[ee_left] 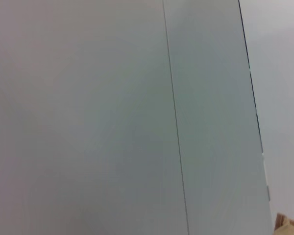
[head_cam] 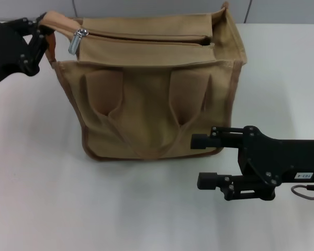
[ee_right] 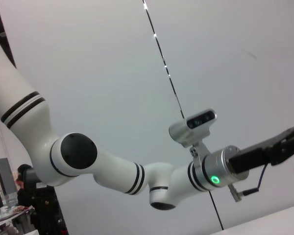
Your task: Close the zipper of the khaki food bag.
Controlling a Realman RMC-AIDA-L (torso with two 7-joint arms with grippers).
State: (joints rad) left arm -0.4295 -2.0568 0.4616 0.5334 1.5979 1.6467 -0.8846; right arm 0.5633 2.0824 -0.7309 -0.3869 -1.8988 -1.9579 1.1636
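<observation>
The fabric end [head_cam: 58,22] leans out past the bag's corner, so next my left gripper brings it upright and steadies it before my right gripper takes the pull tab [head_cam: 74,44].
The khaki food bag [head_cam: 157,99] stands upright mid-table, its handles lying flat against the front. The zipper [head_cam: 146,36] runs along the bag's top as a dark slit. Its silver slider and pull tab [head_cam: 77,41] sit at the left end. My left gripper [head_cam: 44,33] is at the bag's top left corner, shut on the fabric end there. It also shows far off in the right wrist view as the black left gripper [ee_right: 279,149]. My right gripper [head_cam: 203,161] hovers low at the bag's front right corner, open, fingers pointing left, holding nothing.
The white table [head_cam: 52,198] spreads around the bag, with a grey wall [head_cam: 282,10] behind it. The left wrist view shows only grey wall panels [ee_left: 112,117] and a corner of khaki fabric [ee_left: 287,226]. My white left arm [ee_right: 112,171] fills the right wrist view.
</observation>
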